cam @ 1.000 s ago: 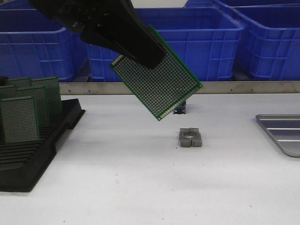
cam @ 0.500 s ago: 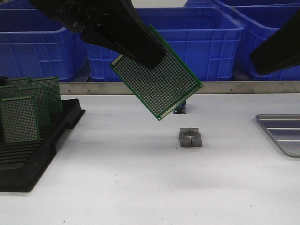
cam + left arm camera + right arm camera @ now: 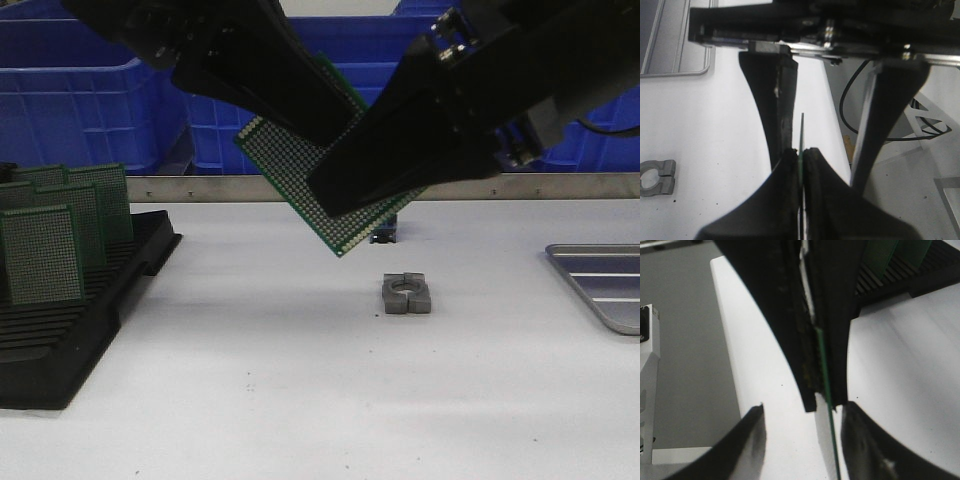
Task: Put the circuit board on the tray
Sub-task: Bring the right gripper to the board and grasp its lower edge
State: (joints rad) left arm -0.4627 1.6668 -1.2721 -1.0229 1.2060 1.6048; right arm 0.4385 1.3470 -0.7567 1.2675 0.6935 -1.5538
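The circuit board's upper part (image 3: 340, 86) is pinched in my left gripper, far from the tray, so next my right gripper grips the circuit board's lower part (image 3: 345, 236) before my left gripper lets go.
The green perforated circuit board (image 3: 278, 162) hangs tilted above the table's middle, and my left gripper (image 3: 320, 125) is shut on its upper part. Seen edge-on in the left wrist view, the board (image 3: 802, 130) is pinched between the left gripper's (image 3: 801, 157) pads. My right gripper (image 3: 340, 195) has come in from the right and stands open, covering the board's lower right. In the right wrist view the board's edge (image 3: 832, 440) lies between the right gripper's (image 3: 805, 407) fingers, close to one finger. The silver tray (image 3: 600, 285) sits at the table's right edge.
A black slotted rack (image 3: 60, 330) with several upright green boards (image 3: 40, 255) stands at the left. A small grey metal clamp block (image 3: 406, 294) lies on the table under the board. Blue bins (image 3: 80, 100) line the back behind a metal rail.
My right gripper has swung in from the upper right and now straddles the board's lower right part. The left gripper and the board have stayed where they were.
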